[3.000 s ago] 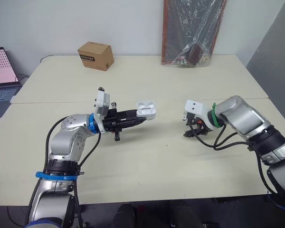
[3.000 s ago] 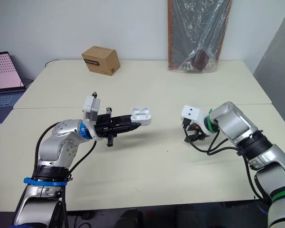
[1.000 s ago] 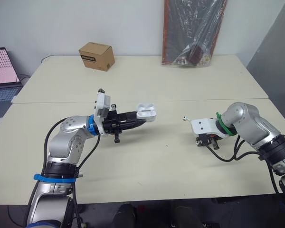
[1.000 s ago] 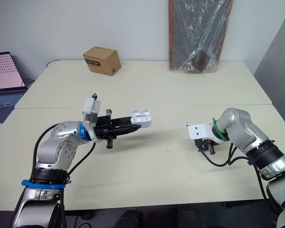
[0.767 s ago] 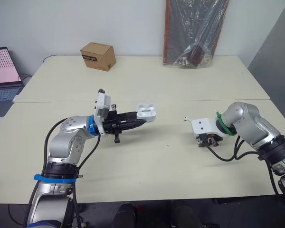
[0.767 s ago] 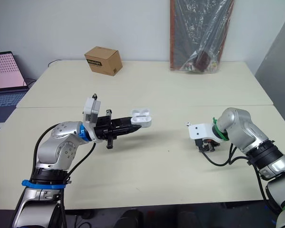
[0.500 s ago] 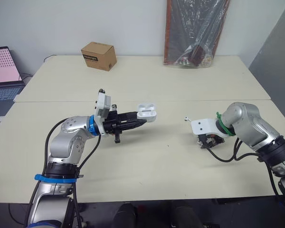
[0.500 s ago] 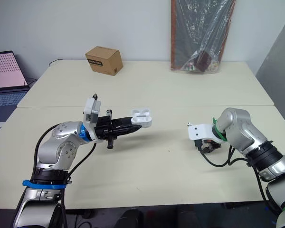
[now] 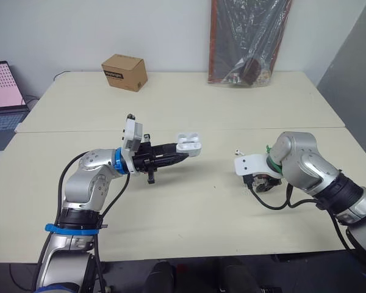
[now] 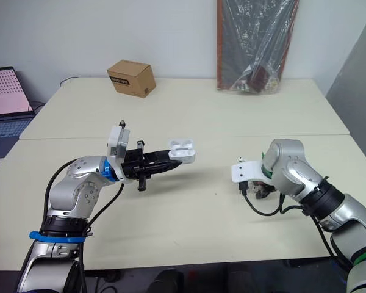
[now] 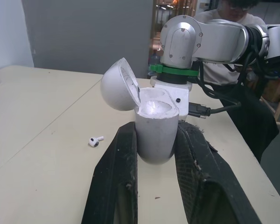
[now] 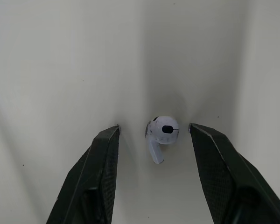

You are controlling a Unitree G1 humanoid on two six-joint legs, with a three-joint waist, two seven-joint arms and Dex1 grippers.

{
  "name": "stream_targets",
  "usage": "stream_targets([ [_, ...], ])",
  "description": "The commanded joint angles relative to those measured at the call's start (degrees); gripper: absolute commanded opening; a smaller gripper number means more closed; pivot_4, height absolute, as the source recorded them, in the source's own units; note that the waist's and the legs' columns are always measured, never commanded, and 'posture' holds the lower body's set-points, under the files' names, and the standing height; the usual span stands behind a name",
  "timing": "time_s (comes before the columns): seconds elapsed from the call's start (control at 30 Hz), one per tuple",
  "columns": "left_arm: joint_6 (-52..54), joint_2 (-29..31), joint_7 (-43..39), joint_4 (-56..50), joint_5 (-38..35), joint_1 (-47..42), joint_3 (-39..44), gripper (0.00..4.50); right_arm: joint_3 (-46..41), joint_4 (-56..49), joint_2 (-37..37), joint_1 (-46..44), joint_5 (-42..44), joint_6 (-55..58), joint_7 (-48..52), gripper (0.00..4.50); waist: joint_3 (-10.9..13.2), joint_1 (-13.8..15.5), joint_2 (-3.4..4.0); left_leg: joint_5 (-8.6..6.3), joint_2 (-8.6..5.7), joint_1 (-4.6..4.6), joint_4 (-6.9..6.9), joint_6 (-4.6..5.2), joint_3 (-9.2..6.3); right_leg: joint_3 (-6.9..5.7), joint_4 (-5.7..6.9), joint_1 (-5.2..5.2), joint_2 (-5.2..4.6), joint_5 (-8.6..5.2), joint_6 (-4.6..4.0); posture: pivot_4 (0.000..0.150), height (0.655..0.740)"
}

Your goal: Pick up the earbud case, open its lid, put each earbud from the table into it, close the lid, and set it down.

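Observation:
I expect the white earbud's stem (image 12: pixel 156 152) to hang free toward the case as I carry it, since the round head (image 12: pixel 164 130) lies between my right gripper's fingers.
My left gripper (image 9: pixel 180 153) is shut on the white earbud case (image 9: pixel 189 144), holding it above the table's middle with its lid open. In the left wrist view the case (image 11: pixel 154 128) sits upright between the two black fingers, lid tipped back. My right gripper (image 9: pixel 260 184) points down at the table on the right and is open. In the right wrist view a white earbud (image 12: pixel 161 133) lies on the table between its spread fingers, touching neither. A second earbud (image 9: pixel 237 152) lies on the table just beyond the right wrist's white housing.
A cardboard box (image 9: pixel 124 72) sits at the back left, and a plastic-wrapped dark bundle (image 9: pixel 247 43) leans on the wall at the back. A laptop (image 9: pixel 3 91) is at the far left. A person (image 11: pixel 233 11) stands behind the right arm.
My right arm has swung left toward the table's middle, its gripper now over an earbud. The left gripper and the open case have stayed put.

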Motion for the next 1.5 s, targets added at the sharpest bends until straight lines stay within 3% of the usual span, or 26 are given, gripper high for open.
stream_targets([
  [0.03, -1.0, -0.3, 0.2, -1.3, -0.7, -0.9, 0.2, 0.72, 1.3, -0.1, 0.8, -1.1, -1.8, 1.6, 1.6, 2.43, 0.0, 0.0, 0.00, 0.00, 0.00, 0.00, 0.00, 0.00, 0.00, 0.00, 0.01, 0.00, 0.00, 0.00, 0.00, 0.150, 0.7400],
  [0.57, -1.8, -1.4, 0.2, -0.3, -0.3, -1.3, 0.0, 0.72, 5.5, 1.5, 3.2, -4.2, -4.6, 3.3, 2.3, 2.43, 0.0, -0.4, -0.03, 0.00, 0.02, 0.05, 0.00, 0.00, 0.01, 0.00, 0.04, 0.01, 0.02, 0.00, 0.00, 0.150, 0.7400],
  [0.67, -2.0, -1.4, 0.3, -0.3, -0.3, -1.1, 0.1, 0.72, 5.8, 1.7, 3.4, -4.3, -4.8, 3.0, 2.3, 1.89, 0.0, -0.4, -0.03, 0.00, 0.02, 0.04, 0.00, 0.00, 0.00, 0.00, 0.03, 0.01, 0.02, 0.01, -0.01, 0.150, 0.7400],
  [0.77, -2.1, -1.4, 0.4, -0.4, -0.3, -0.9, 0.1, 0.72, 6.2, 1.6, 3.4, -4.4, -5.1, 3.2, 2.5, 0.91, 0.0, -0.4, -0.04, 0.00, 0.02, 0.05, 0.00, 0.00, 0.01, 0.01, 0.04, 0.01, 0.02, 0.01, -0.01, 0.150, 0.7400],
  [1.03, -2.2, -1.4, 0.3, -0.1, -0.3, -0.9, 0.2, 0.72, 6.7, 1.4, 3.4, -4.5, -5.5, 2.7, 3.1, 0.91, 0.0, -0.4, -0.04, 0.00, 0.02, 0.05, 0.00, 0.00, 0.01, 0.01, 0.04, 0.01, 0.02, 0.01, -0.01, 0.150, 0.7400],
  [1.13, -2.3, -1.4, 0.3, 0.0, -0.4, -0.9, 0.2, 0.72, 6.8, 0.8, 3.1, -4.5, -5.5, 2.3, 3.2, 0.43, 0.0, -0.4, -0.04, 0.00, 0.02, 0.05, 0.00, 0.00, 0.00, 0.00, 0.04, 0.01, 0.02, 0.01, -0.01, 0.150, 0.7400],
  [1.5, -5.0, -2.3, 0.5, 1.8, 0.0, -0.6, 0.8, 0.72, 2.5, -5.7, -0.6, -3.4, -3.1, 5.3, 3.7, 0.41, 0.0, -0.2, -0.03, 0.00, 0.00, -0.01, -0.01, 0.00, -0.01, 0.00, 0.03, -0.02, 0.00, 0.01, -0.01, 0.150, 0.7400],
])
